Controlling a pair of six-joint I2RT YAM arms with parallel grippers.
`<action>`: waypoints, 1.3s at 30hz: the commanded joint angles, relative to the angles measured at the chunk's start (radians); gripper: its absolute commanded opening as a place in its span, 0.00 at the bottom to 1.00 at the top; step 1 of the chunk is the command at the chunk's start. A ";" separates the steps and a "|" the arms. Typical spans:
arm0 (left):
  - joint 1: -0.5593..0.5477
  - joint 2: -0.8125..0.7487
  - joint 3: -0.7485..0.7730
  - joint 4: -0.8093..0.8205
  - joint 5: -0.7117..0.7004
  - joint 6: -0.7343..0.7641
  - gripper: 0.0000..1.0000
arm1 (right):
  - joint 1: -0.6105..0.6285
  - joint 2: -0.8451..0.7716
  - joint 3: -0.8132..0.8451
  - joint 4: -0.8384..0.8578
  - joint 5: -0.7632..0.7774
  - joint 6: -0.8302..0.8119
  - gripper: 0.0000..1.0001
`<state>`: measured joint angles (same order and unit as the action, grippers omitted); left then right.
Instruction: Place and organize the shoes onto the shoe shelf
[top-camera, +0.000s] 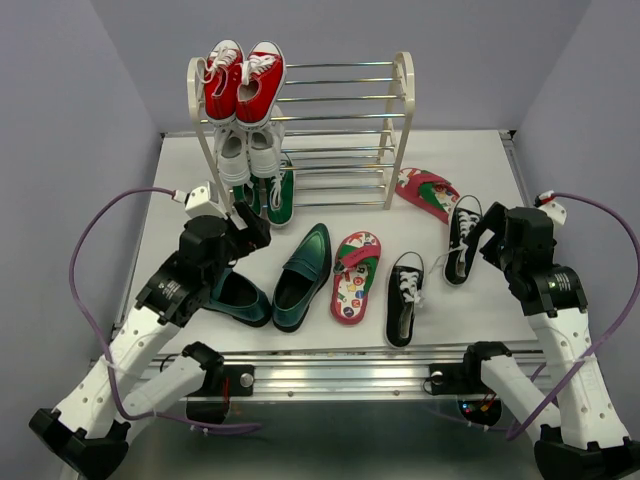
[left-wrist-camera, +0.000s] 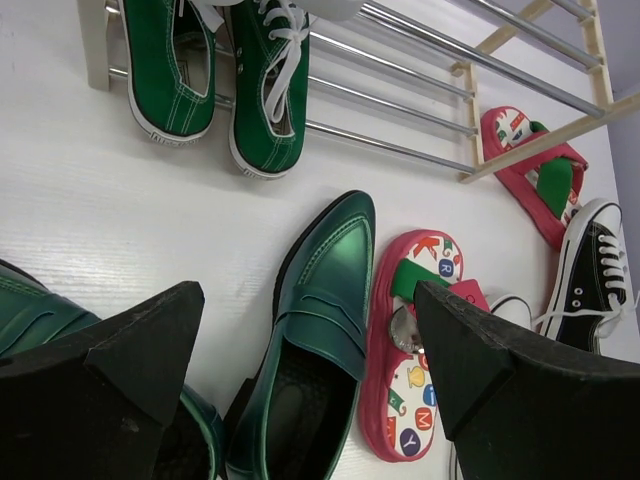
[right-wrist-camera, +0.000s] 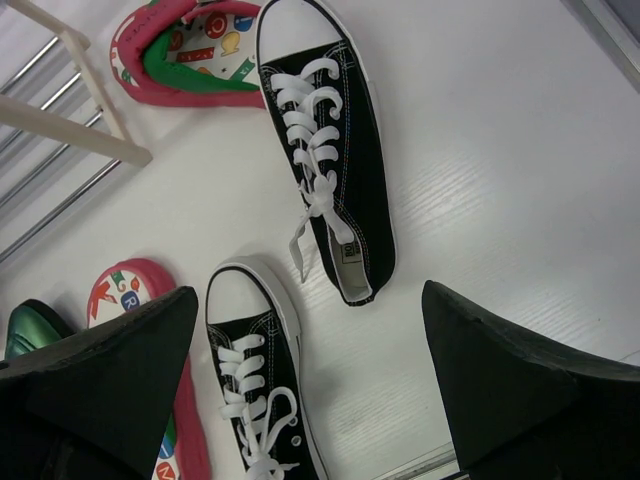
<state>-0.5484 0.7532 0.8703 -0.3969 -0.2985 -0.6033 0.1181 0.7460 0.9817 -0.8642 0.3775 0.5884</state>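
Note:
The nearer black sneaker's toe points at the shelf and its heel lies free. My left gripper should move next until it closes on that heel.
The shoe shelf stands at the back. On the table lie two dark green loafers, two red flip-flops and two black sneakers. My left gripper hangs open above one loafer, its mate at the left finger and a flip-flop at the right one. My right gripper is open and empty over bare table between the two black sneakers.
Red sneakers fill the shelf's top left, white sneakers sit below them and green sneakers lean at the bottom. The right part of the shelf rods is bare. One flip-flop lies against the shelf's right foot.

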 joint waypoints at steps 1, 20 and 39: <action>-0.004 0.009 0.016 -0.005 -0.011 -0.015 0.99 | -0.001 -0.007 0.009 0.004 0.028 0.014 1.00; -0.546 0.368 0.111 0.114 -0.004 -0.102 0.99 | -0.001 0.087 -0.060 -0.007 0.027 0.062 1.00; -0.897 0.906 0.387 0.147 0.119 -0.130 0.99 | -0.001 0.121 -0.109 0.083 0.026 0.036 1.00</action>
<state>-1.4097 1.5795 1.1633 -0.2371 -0.2073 -0.7383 0.1181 0.8867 0.8860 -0.8448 0.4095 0.6426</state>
